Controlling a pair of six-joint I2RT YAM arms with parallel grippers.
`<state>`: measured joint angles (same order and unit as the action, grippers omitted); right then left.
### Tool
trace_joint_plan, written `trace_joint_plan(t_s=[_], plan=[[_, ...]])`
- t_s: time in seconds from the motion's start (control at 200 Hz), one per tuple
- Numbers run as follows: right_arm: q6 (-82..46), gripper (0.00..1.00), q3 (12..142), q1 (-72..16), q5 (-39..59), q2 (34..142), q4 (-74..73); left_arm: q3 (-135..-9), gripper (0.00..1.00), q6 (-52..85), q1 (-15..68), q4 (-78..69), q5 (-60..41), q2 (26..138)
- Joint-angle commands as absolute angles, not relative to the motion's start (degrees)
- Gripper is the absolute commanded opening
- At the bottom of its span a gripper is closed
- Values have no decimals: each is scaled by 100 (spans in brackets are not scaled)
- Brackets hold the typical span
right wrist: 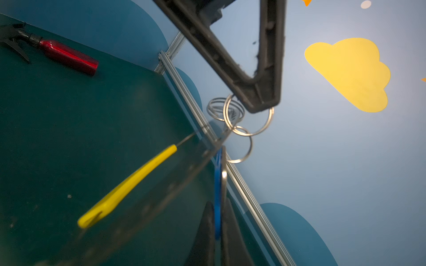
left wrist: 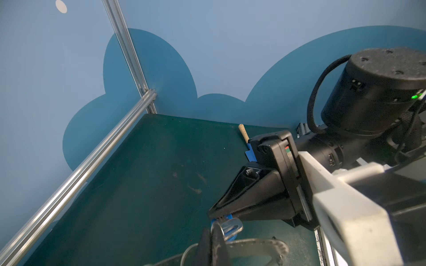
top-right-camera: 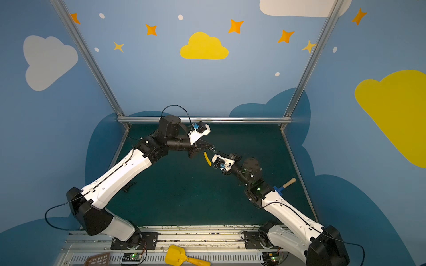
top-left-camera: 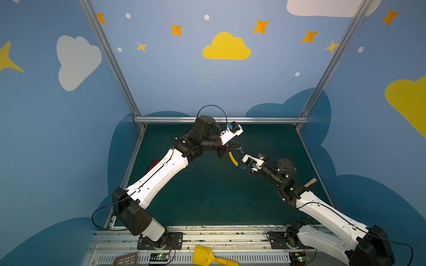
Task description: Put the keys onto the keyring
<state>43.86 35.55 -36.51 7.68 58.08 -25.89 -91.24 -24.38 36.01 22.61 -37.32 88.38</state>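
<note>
My left fingers cover the silver loop (right wrist: pixel 250 134) while my right gripper holds the blue tag (right wrist: pixel 217 188). My right gripper should open and grab the loop next to my left fingers.
Both grippers meet above the middle of the mat. The left wrist view shows my left gripper (left wrist: pixel 213 228) shut on a thin silver loop of the keyring (left wrist: pixel 253 246), a grey studded hoop. Its yellow arc (top-left-camera: pixel 233 159) hangs below the grippers in both top views and shows in the right wrist view as a straight yellow strip (right wrist: pixel 129 186). My right gripper (right wrist: pixel 217 207) is shut on the blue tag (right wrist: pixel 217 182) of the keys. The silver key (left wrist: pixel 232 226) sits at the right gripper's tip, apart from the left fingers. Linked silver rings (right wrist: pixel 249 115) hang from the left finger.
A red spray bottle (right wrist: pixel 69 56) lies on the green mat by the left wall. A blue shovel with a wooden handle (top-right-camera: pixel 284 185) lies near the right wall, behind the right arm. A yellow scoop (top-left-camera: pixel 207 255) and a brown grid piece (top-left-camera: pixel 126 259) rest on the front rail.
</note>
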Motion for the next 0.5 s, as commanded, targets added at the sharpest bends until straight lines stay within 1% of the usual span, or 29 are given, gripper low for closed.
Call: trace_joint_plan(t_s=[0.0,0.09,0.15,0.19,0.245,0.3,0.401,0.491], plan=[[4437,1,3514,-3700,1119,5870,-2682,-9090,3,-2279,3568,1729,-3841,8681],[4431,3,3528,-3700,1225,5888,-2708,-9053,3,-2209,3573,1631,-3910,8697],[4370,7,3559,-3700,1224,5868,-2678,-9036,3,-2195,3568,1616,-3963,8701],[4184,12,3566,-3692,1131,5821,-2688,-9009,3,-2194,3568,1600,-3978,8693],[3863,18,3570,-3675,854,5735,-2656,-8971,3,-2198,3562,1574,-3994,8674],[3535,22,3575,-3616,568,5620,-2568,-8930,3,-2198,3551,1525,-4028,8649],[3594,28,3482,-3419,615,5418,-2280,-8823,3,-2196,3525,1369,-4151,8587],[3563,30,3410,-3188,681,5230,-2069,-8741,3,-2167,3500,1225,-4263,8556]])
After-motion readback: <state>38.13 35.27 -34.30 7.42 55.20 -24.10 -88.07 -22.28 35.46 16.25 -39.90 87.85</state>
